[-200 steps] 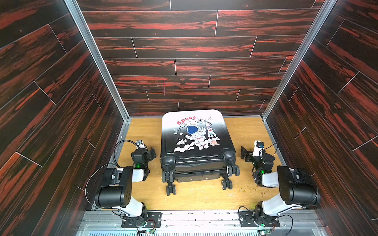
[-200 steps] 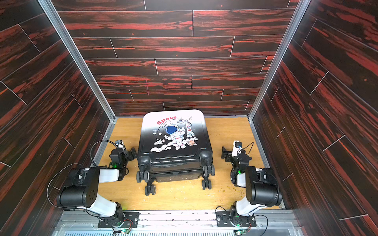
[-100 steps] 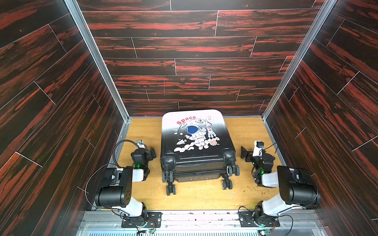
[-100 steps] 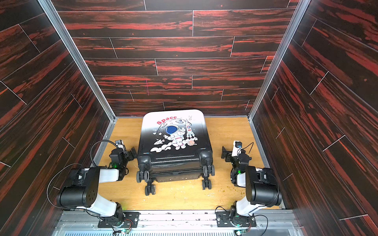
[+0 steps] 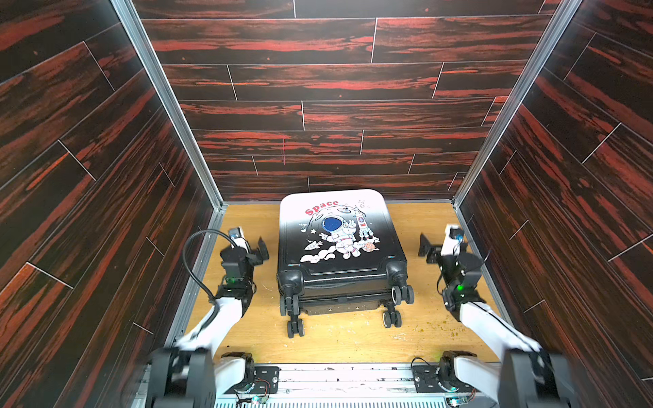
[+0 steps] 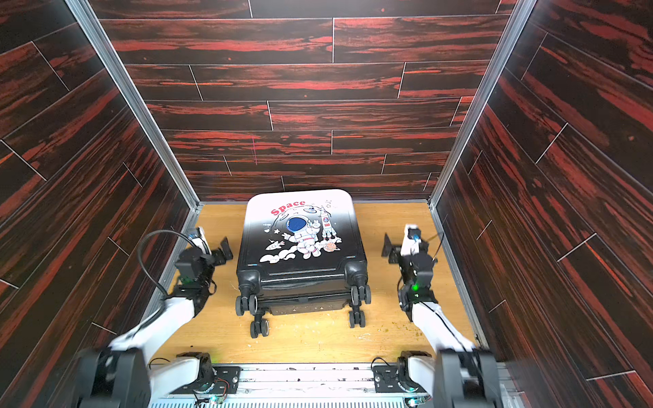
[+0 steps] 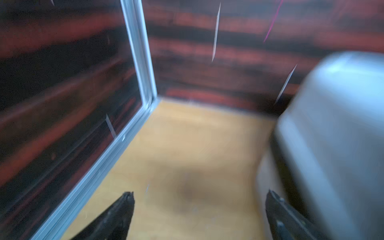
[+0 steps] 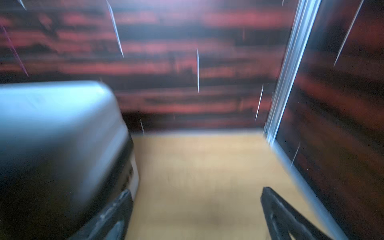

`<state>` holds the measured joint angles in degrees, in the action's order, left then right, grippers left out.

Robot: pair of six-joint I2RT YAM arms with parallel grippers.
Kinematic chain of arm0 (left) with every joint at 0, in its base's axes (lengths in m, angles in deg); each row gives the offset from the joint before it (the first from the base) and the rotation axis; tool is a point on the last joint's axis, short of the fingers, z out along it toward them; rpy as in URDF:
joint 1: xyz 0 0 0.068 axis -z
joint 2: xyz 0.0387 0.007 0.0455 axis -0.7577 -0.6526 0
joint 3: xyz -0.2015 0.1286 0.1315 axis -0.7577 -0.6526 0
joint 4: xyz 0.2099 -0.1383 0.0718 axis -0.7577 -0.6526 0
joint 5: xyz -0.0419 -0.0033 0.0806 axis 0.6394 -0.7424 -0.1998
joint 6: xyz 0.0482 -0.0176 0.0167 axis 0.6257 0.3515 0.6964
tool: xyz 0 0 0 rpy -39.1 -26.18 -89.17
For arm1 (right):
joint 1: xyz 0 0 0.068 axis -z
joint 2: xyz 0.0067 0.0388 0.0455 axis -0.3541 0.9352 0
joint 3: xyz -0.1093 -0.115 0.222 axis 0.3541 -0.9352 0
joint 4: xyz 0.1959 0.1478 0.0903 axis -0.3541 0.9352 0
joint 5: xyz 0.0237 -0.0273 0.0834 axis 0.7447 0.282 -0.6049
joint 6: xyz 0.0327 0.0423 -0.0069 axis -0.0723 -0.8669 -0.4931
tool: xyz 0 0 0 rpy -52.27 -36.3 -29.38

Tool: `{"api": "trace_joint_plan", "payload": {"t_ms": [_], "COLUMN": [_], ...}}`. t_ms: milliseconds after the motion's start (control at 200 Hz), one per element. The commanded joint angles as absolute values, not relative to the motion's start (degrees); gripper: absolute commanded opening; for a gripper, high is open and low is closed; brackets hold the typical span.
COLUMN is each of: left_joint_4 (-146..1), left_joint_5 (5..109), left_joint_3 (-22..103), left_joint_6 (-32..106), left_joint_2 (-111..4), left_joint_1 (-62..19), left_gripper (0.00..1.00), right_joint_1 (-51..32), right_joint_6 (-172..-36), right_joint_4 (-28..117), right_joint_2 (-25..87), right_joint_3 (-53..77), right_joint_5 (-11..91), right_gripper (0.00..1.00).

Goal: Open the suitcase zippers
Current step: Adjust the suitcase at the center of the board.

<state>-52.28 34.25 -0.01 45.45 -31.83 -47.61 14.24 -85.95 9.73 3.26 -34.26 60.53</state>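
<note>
The suitcase's long zipper side (image 5: 278, 253) faces the side wall, so next my left gripper swings the suitcase round by its wheel corner (image 5: 291, 279) before taking the zipper pulls.
The suitcase (image 5: 339, 229) (image 6: 300, 229) lies flat in the middle of the wooden floor, its astronaut lid up and its black wheels (image 5: 295, 326) toward the arms' bases. A dark zipper seam (image 5: 335, 281) runs between its two shells; no pulls can be made out. My left gripper (image 5: 252, 247) (image 6: 216, 252) hovers open to the left of the case, apart from it. To the right of the case, also apart, my right gripper (image 5: 436, 247) (image 6: 399, 249) hovers open. In the blurred wrist views, the left gripper (image 7: 199, 193) and the right gripper (image 8: 195, 190) hold nothing, with the suitcase (image 7: 332, 124) (image 8: 52, 124) beside each.
Dark red wood-panel walls (image 5: 88, 176) close in the left, right and back sides, with aluminium posts (image 5: 198, 152) at the corners. A metal rail (image 5: 335, 381) carries the arm bases at the front. Bare floor (image 5: 247, 219) flanks the suitcase.
Both arms have begun to move: their elbows have swung down toward the front and show blurred, and both grippers have risen beside the suitcase. The suitcase has not moved.
</note>
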Motion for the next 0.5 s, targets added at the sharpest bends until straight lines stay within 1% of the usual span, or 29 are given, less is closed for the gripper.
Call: {"api": "trace_joint_plan", "payload": {"t_ms": [0,50,105,145,170,190,240,286,321,346,376,401,441,496], "left_joint_4": [-67.34,-72.60,-78.71,-85.89,-90.91,-95.00,-104.34,-111.09,-113.44,-114.82,-115.17,-115.83,-117.86,-119.05], "left_joint_5": [34.79,31.29,32.07,32.25,32.78,33.74,35.58,31.95,27.64,27.85,30.73,34.02,40.29,45.11], "left_joint_3": [5.31,7.36,10.11,13.38,15.57,17.44,21.80,23.06,22.59,22.42,22.33,22.72,23.47,22.90], "left_joint_6": [39.25,35.06,33.32,29.64,26.47,25.07,25.58,18.87,13.60,12.21,12.79,12.96,13.65,12.71], "left_joint_2": [-23.78,-20.65,-17.70,-16.29,-15.79,-15.53,-14.98,-14.06,-12.95,-12.26,-11.80,-11.77,-12.03,-11.97], "left_joint_1": [-45.34,-43.05,-41.16,-40.15,-40.09,-40.11,-40.13,-40.12,-40.12,-40.13,-40.15,-40.14,-40.13,-40.12], "left_gripper": [1.00,1.00,1.00,1.00,1.00,1.00,1.00,1.00,1.00,1.00,1.00,1.00,1.00,1.00], "right_joint_1": [5.97,0.81,-4.37,-7.60,-9.03,-9.60,-9.50,-9.49,-9.49,-9.22,-8.68,-8.61,-8.62,-8.59], "right_joint_6": [-77.96,-75.15,-75.10,-79.23,-84.11,-88.38,-96.87,-101.86,-107.14,-109.74,-109.26,-108.95,-111.52,-113.90], "right_joint_4": [29.09,33.35,37.31,40.70,45.36,50.48,62.66,74.32,80.34,82.83,82.65,82.43,83.01,87.09], "right_joint_2": [-3.46,-5.83,-7.88,-8.34,-8.08,-7.67,-5.69,-3.22,-1.71,-1.32,-1.44,-1.71,-1.77,-0.52], "right_joint_3": [-27.07,-24.10,-20.26,-16.36,-13.21,-9.26,-0.39,7.04,11.08,12.67,12.75,12.36,11.92,13.13], "right_joint_5": [69.46,71.41,73.97,78.51,81.71,82.40,78.31,74.12,73.24,70.12,63.55,60.11,59.03,56.54], "right_gripper": [0.99,0.98,0.98,0.98,0.98,0.98,0.98,0.98,0.99,0.99,0.98,0.97,0.95,0.96]}}
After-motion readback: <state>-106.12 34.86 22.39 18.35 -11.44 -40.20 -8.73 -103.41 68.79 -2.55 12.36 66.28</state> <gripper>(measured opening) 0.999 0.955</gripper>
